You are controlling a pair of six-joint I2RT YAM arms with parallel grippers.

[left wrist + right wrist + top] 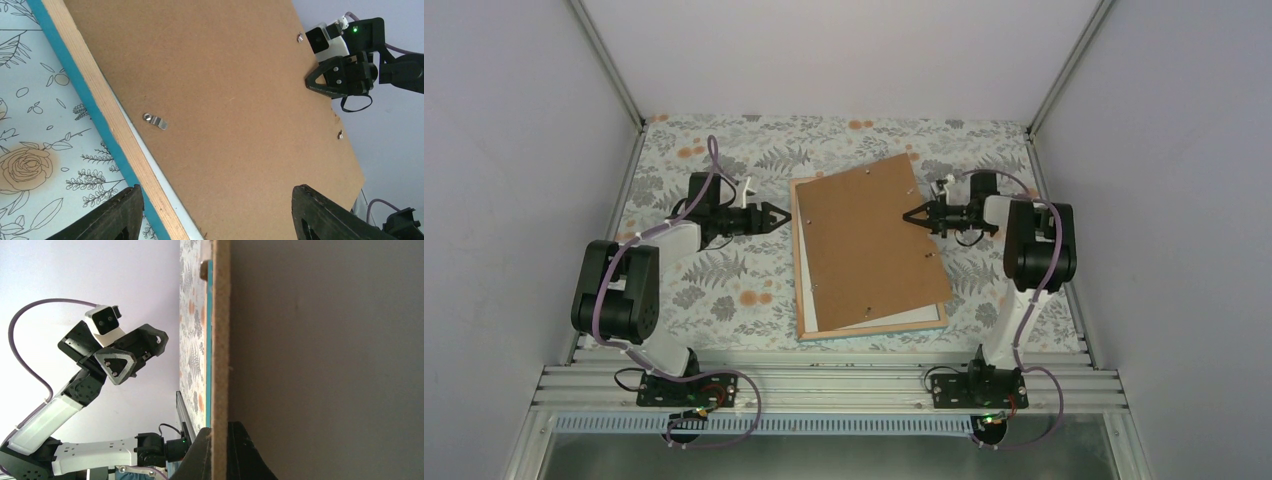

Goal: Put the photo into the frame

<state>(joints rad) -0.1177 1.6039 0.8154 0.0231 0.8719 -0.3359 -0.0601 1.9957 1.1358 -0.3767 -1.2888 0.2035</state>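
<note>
The backing board is crooked and leaves a gap at the rail [807, 300] near my left gripper. So my right gripper should first push the board to that rail [797, 265] and then let it down.
The frame [869, 329] lies face down on the table, its pale wood back up and a teal edge showing in the left wrist view [82, 97]. A plain brown backing board [869, 245] lies skewed over it. My right gripper [916, 213] is shut on the board's right edge, the fingers pinching it [220, 450]. My left gripper [779, 215] is open and empty just left of the frame; its jaws stand wide apart over the frame's left rail and the board [217, 215]. The photo's sunflower face is hidden. A white sheet [904, 318] shows under the board; I cannot tell whether it is the photo.
The table has a floral cloth [724, 280]. White enclosure walls stand on three sides. A metal rail [824, 385] with the arm bases runs along the near edge. Small metal turn clips [155, 120] sit on the board.
</note>
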